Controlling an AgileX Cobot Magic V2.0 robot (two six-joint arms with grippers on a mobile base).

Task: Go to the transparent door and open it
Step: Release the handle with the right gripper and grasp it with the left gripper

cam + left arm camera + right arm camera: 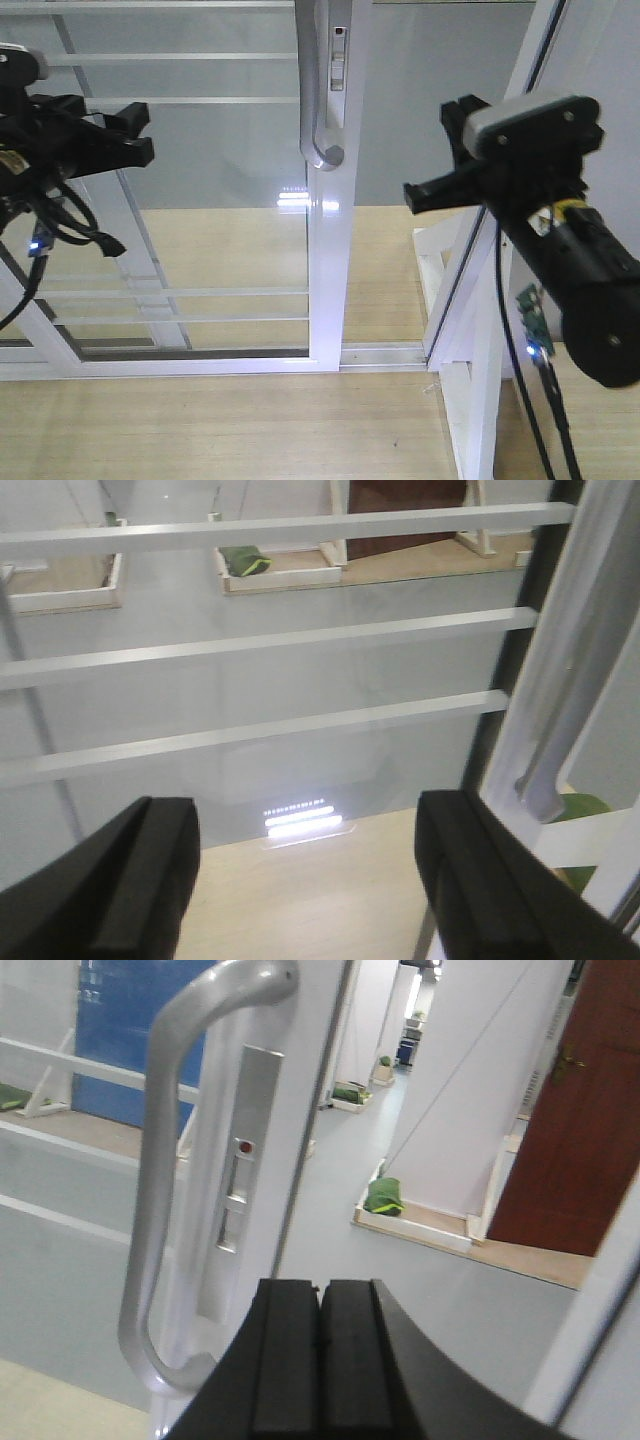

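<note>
The transparent door (232, 250) will slide to the side when the robot pulls the door's handle, because a floor track (384, 356) runs along the threshold in line with it.
The transparent door (330, 260) stands ahead, clear glass with thin white bars in a white frame. Its curved grey handle (312, 110) hangs on the right stile. My left gripper (140, 132) is open, held in front of the glass to the left of the handle. In the left wrist view the left gripper (310, 880) faces the barred glass (260, 640), with the handle (560, 740) to its right. My right gripper (410, 195) is shut on nothing, to the right of the stile and about level with the handle's hook. The right wrist view shows the right gripper (320, 1285) just right of the handle (150, 1210).
A slanted white post (480, 250) of the doorway frame stands right of the door, behind my right arm. A floor track (380, 352) runs along the threshold on the wooden floor. Beyond the glass are white partitions, a green object (385, 1197) and a brown door (570, 1110).
</note>
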